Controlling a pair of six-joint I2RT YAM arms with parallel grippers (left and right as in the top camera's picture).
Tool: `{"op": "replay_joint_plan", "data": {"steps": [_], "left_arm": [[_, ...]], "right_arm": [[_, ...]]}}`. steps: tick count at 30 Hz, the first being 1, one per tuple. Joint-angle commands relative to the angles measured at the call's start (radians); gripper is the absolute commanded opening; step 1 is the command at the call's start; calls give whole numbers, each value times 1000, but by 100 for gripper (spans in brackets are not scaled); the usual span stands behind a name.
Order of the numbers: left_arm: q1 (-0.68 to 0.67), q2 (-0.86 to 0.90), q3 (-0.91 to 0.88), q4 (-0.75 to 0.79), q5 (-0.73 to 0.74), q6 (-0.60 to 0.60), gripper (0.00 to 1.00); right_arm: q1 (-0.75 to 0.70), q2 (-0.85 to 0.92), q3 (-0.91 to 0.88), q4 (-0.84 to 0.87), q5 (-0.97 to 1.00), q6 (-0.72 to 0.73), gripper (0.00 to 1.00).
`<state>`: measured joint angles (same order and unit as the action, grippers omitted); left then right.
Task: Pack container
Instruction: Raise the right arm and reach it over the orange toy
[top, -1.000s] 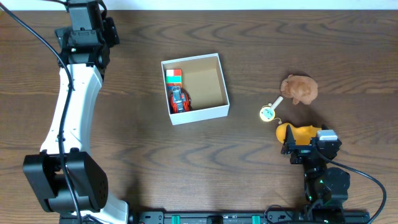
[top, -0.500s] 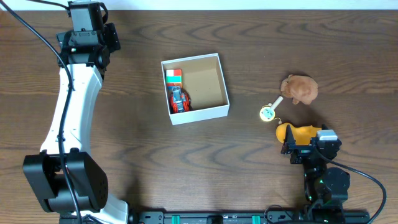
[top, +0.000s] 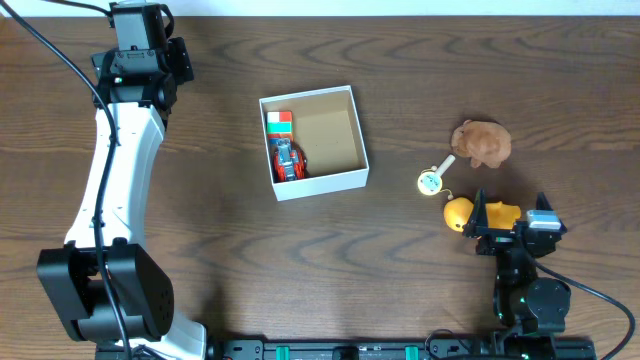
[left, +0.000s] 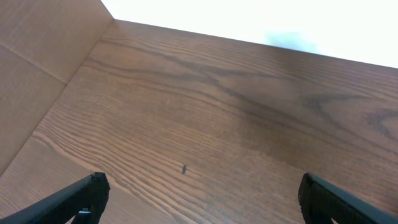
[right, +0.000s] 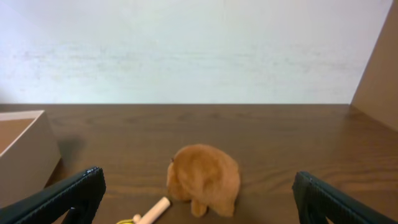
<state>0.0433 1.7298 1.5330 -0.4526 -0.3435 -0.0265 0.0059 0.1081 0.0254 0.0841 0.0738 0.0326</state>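
Next, I swing out, tilt down and grab the yellow toy from above, because my right gripper points level at the plush, over the yellow toy.
The container, a shallow white box with a tan bottom, sits mid-table and holds a red and blue toy car and a green, red and white block. Its white wall shows at the left of the right wrist view. A brown plush, a small round toy with a wooden handle and a yellow toy lie at the right. My right gripper is open beside the yellow toy, facing the plush. Far left, my left gripper hangs open over bare wood.
A brown cardboard wall rises along the table's left side, and another stands at the right. The table's far edge meets a white wall. Dark wood lies between the container and the front edge.
My right gripper has swung a little to the right, uncovering more of the yellow toy. The left arm, the container and the other toys have not moved.
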Motion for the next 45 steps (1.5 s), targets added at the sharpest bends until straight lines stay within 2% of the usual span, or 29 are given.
{"op": "replay_joint_plan", "data": {"steps": [1, 5, 10, 14, 18, 21, 26, 32, 42, 45], "left_arm": [[0, -18, 18, -4, -8, -5, 98], [0, -18, 18, -4, -8, -5, 98], [0, -18, 18, -4, -9, -5, 98], [0, -18, 18, -4, -8, -5, 98], [0, -18, 18, -4, -9, -5, 98], [0, -18, 18, -4, -9, -5, 98], [0, -18, 18, -4, -9, -5, 98], [0, -18, 18, -4, -8, -5, 98], [0, -18, 18, -4, -9, -5, 98], [0, -18, 18, -4, -8, -5, 98]], "right_arm": [[-9, 66, 114, -22, 49, -48, 99], [-9, 283, 307, -16, 53, -128, 99], [-8, 684, 668, -28, 14, -134, 99], [-8, 940, 932, -154, -57, -134, 99], [-8, 1143, 1102, -290, -140, -137, 99], [-7, 1240, 1142, -319, -229, -206, 99], [-7, 1355, 1141, -431, -338, -440, 99], [-5, 1437, 1141, -439, -370, -445, 99], [-6, 1440, 1141, -486, -379, -383, 99], [-6, 1440, 1142, -564, -396, -470, 99]]}}
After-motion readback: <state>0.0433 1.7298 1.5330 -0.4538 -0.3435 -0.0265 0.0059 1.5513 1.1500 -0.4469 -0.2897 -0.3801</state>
